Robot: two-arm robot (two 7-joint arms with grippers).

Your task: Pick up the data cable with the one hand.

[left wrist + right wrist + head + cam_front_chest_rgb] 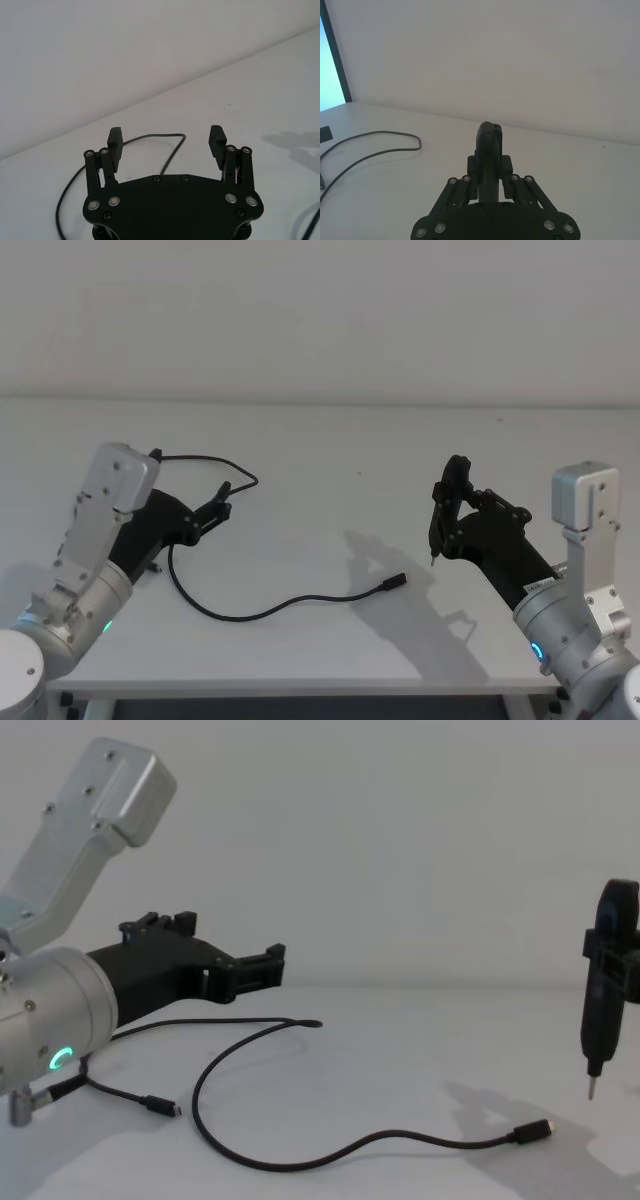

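The data cable lies in a smooth, wide curve (390, 1134), so I expect its plug (532, 1131) to stick out ahead with a gentle bend when I raise the cable.
The data cable (240, 617) lies on the white table (330, 460) as a long black curve, and its silver-tipped plug (396, 582) rests near the middle front. My left gripper (222, 502) hovers above the cable's far loop, open and holding nothing. The left wrist view shows its two fingers (217, 141) wide apart, with the cable (155, 135) on the table beyond them. From the chest, the left gripper (270, 965) hangs clear above the cable (194, 1092), whose plug (535, 1130) lies far to the right. My right gripper (438, 530) holds a black pen-like tool at the right, pin tip down.
The cable's other end with a small plug lies under the left arm. In the chest view the right gripper (603, 990) hangs well above the table (400, 1050), to the right of the plug. A dark screen edge (335, 55) borders the right wrist view.
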